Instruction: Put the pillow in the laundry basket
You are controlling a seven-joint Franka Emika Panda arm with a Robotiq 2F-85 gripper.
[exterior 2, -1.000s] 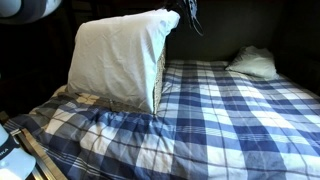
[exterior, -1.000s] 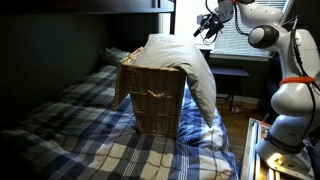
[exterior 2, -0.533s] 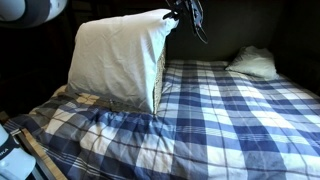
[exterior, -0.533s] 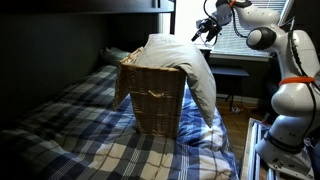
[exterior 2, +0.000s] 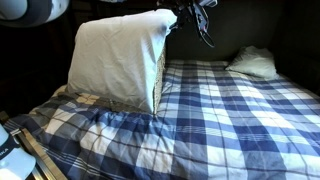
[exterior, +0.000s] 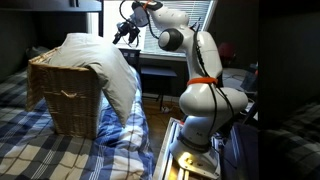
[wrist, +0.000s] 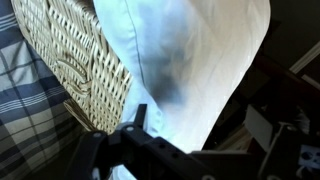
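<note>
I should go on moving toward the pillow's cloth (wrist: 180,122) until my gripper closes on it, because my open fingers point at the white pillow's top corner (exterior 2: 164,20) and are clear of the laundry basket's wicker rim.
The white pillow (exterior: 108,68) lies draped over the tan wicker laundry basket (exterior: 65,98) on the bed, one end sticking out and drooping over the rim. In an exterior view the pillow (exterior 2: 115,58) hides nearly all of the basket (exterior 2: 160,85). My gripper (exterior: 127,30) hangs above the pillow's top corner, apart from it; it also shows at the frame's top in an exterior view (exterior 2: 196,14). In the wrist view the gripper (wrist: 215,145) is open and empty, looking down on the pillow (wrist: 190,50) and basket (wrist: 70,60).
Blue-and-white plaid bedding (exterior 2: 220,115) covers the bed. A second small white pillow (exterior 2: 252,62) lies at the far corner. The arm's base (exterior: 205,120) stands beside the bed, with a desk and window blinds (exterior: 170,65) behind.
My gripper has moved down near the pillow's top corner. The pillow and basket have stayed put. One exterior view now frames the scene further toward the robot.
</note>
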